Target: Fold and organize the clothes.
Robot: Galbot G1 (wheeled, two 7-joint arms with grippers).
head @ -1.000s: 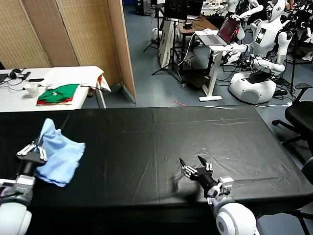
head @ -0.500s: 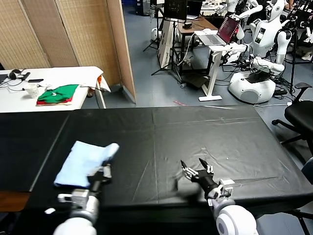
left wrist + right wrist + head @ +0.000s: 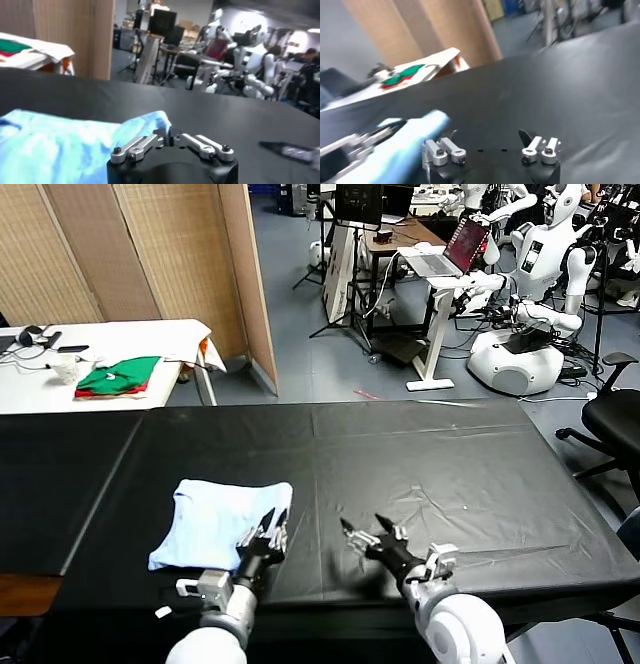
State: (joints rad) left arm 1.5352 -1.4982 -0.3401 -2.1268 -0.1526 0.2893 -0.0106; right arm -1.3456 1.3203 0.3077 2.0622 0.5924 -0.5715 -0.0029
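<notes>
My left gripper is on the side that the folded T-shirt [image 3: 212, 521] lies too far toward, so next my right gripper grips the T-shirt's closest edge [image 3: 286, 508] and pulls it to the middle of the table.
The clothes, one pale light-blue T-shirt [image 3: 215, 519], lie folded flat on the black table [image 3: 450, 454], left of its middle. My left gripper [image 3: 272, 526] sits low at the shirt's near right corner. In the left wrist view the shirt [image 3: 60, 145] spreads out beyond the left gripper [image 3: 167, 134], whose jaws stand a narrow gap apart, with the corner just past the tips. My right gripper [image 3: 366, 536] hovers open over bare table to the right, nothing in it. The right wrist view shows the right gripper [image 3: 489, 134] wide open, with the shirt [image 3: 405, 137] off to one side.
A white side table [image 3: 150, 334] at the back left carries folded green and red garments [image 3: 120, 374]. Wicker screens [image 3: 150, 244] stand behind it. Other robots, desks and a laptop fill the back right, and an office chair [image 3: 615, 419] stands at the right edge.
The shirt was carried from the far left, where it hung bunched, to lie flat left of centre. My left gripper moved right with it and loosened. The right gripper crept left.
</notes>
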